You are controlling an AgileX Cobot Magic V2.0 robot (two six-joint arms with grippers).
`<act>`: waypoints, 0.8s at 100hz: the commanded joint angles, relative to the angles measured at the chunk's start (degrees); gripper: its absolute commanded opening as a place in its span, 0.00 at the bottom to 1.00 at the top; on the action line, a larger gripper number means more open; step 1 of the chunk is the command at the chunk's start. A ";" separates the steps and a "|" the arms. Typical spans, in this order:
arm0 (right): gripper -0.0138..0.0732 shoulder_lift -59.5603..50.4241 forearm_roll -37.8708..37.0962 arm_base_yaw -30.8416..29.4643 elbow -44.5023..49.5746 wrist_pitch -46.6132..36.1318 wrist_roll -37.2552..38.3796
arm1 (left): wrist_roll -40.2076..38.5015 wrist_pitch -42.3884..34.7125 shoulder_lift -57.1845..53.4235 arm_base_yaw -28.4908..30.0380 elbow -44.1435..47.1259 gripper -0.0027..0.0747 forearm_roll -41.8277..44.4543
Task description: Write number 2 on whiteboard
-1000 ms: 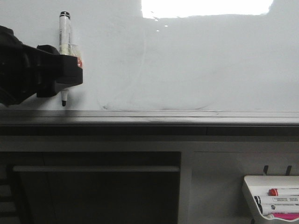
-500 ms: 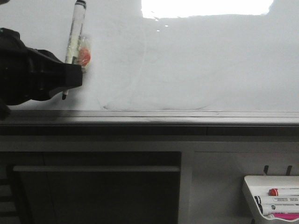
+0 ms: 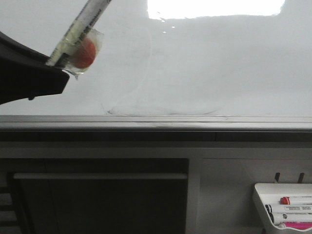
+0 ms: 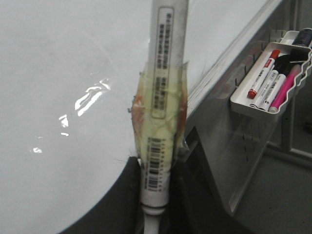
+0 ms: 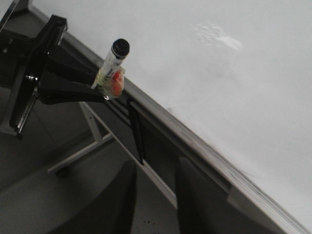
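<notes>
The marker's writing tip is aimed back into the robot's left gripper and its black end is free, so the robot's right gripper should grab that black end and write.
The whiteboard fills the upper front view, with faint grey erased smears only; no number 2 shows on it. My left gripper sits at the board's far left, shut on a white marker wrapped in yellowish tape with an orange blob. The marker leans up and to the right, and its tip is hidden behind the gripper. In the left wrist view the marker stands clamped in the left gripper. The right wrist view shows the left gripper with the marker. My right gripper is open and empty, below the board's rail.
The grey metal rail runs under the board, with a dark cabinet opening below it. A small white tray of markers hangs at the lower right; it also shows in the left wrist view.
My left gripper has risen and come nearer the camera with the marker. The marker has tilted from upright to leaning right, and its black tip no longer shows.
</notes>
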 commanded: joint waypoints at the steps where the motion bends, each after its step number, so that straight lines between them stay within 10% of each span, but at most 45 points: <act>1: 0.51 6.58 1.51 4.81 -5.52 -3.51 -4.24 | -0.62 -2.92 -3.80 -0.45 0.25 0.01 5.52; 64: 0.54 23.44 1.51 15.72 -15.40 -8.15 -4.98 | -0.62 -3.87 -5.83 -0.45 2.81 0.01 12.30; 80: 0.13 25.12 1.51 15.72 -15.27 -6.57 -4.98 | -0.62 -6.45 -5.83 -0.45 2.81 0.01 12.30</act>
